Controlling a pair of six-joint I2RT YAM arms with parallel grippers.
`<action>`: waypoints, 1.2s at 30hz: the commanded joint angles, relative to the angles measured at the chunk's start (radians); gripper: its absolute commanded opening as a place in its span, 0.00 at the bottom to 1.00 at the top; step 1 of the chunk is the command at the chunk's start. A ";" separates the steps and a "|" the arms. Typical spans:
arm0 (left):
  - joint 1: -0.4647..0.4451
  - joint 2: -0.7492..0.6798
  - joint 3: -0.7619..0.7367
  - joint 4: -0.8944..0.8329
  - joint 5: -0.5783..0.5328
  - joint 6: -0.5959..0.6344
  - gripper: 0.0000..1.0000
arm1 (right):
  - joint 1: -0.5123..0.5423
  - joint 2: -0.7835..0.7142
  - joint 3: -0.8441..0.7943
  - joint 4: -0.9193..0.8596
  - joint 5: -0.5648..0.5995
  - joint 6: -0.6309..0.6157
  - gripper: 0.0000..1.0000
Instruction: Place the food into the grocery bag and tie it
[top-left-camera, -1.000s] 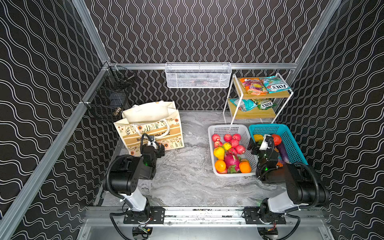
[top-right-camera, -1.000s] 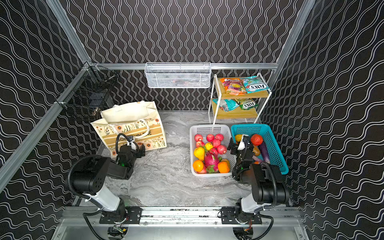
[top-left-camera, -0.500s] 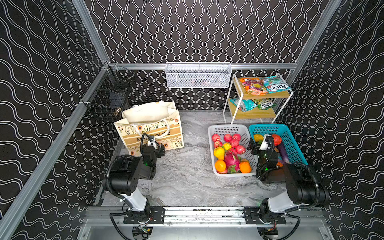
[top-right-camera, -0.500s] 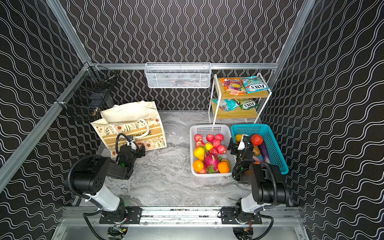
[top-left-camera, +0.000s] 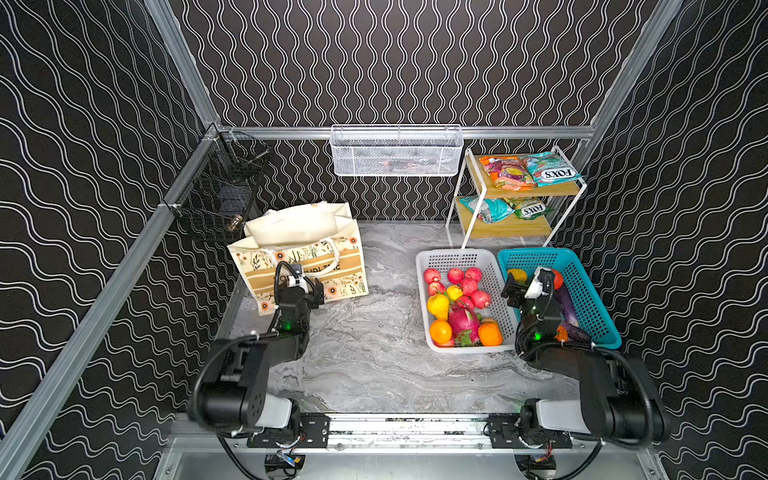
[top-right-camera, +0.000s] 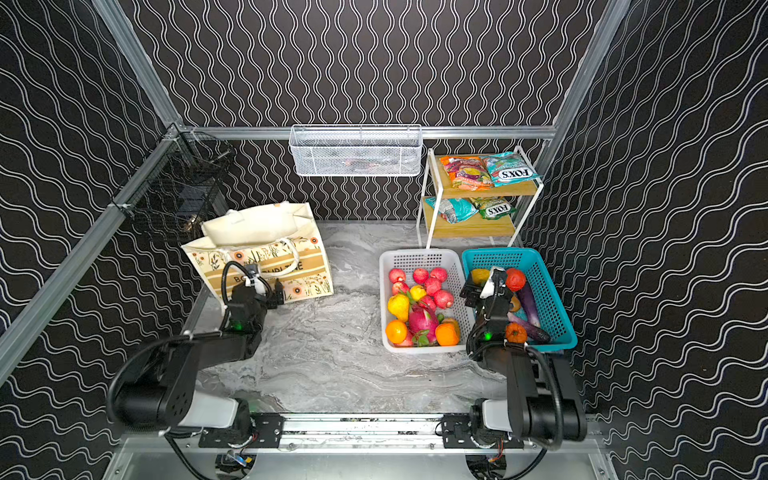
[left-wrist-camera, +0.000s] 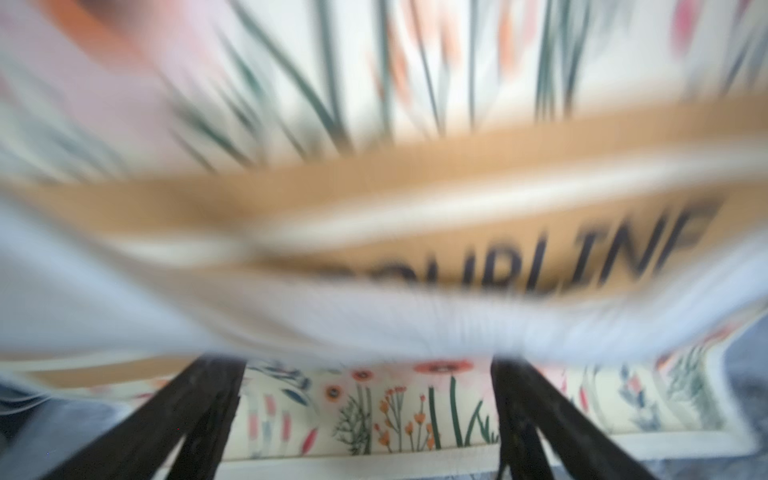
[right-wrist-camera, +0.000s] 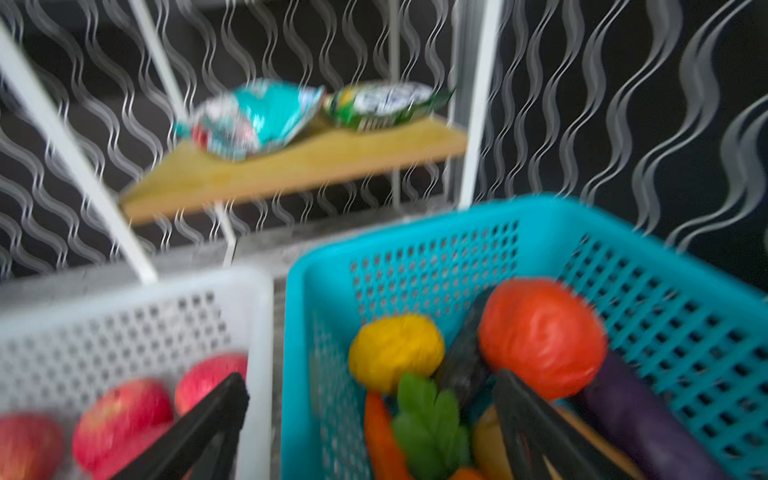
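Observation:
The grocery bag's flat printed side (top-left-camera: 342, 272) faces my left gripper, so next my left gripper goes around to the bag's side edge (top-left-camera: 238, 248) and pulls the bag closer.
The grocery bag (top-left-camera: 299, 249) (top-right-camera: 257, 249), cream with flower print and tan lettered stripes, stands at the left against the wall. My left gripper (top-left-camera: 305, 286) (left-wrist-camera: 368, 365) is open right in front of its printed side (left-wrist-camera: 415, 187), with nothing between the fingers. Food fills a white basket (top-left-camera: 457, 252): a yellow pear (top-left-camera: 437, 305), a pink dragon fruit (top-left-camera: 461, 322), oranges (top-left-camera: 440, 331) and red fruits. My right gripper (top-left-camera: 523, 286) (right-wrist-camera: 370, 378) hangs open over the teal basket (top-left-camera: 536, 251), just short of a red tomato (right-wrist-camera: 540, 336). Snack packets (top-left-camera: 528, 170) lie on a shelf rack.
The two-tier shelf rack (top-left-camera: 515, 230) stands behind the baskets at the back right. A white wire basket (top-left-camera: 395, 153) hangs on the back rail and a black wire basket (top-left-camera: 224, 195) on the left rail. Marbled floor (top-left-camera: 374, 332) lies between bag and baskets.

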 joint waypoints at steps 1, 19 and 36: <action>-0.003 -0.187 0.089 -0.456 -0.137 -0.175 0.86 | 0.006 -0.111 0.058 -0.267 0.078 0.133 0.93; -0.006 -0.642 0.459 -1.738 -0.045 -0.769 0.75 | 0.040 -0.426 0.447 -1.265 -0.295 0.589 0.81; -0.006 -0.613 0.623 -1.755 0.128 -0.998 0.98 | 0.551 -0.418 0.527 -1.298 -0.237 0.478 0.81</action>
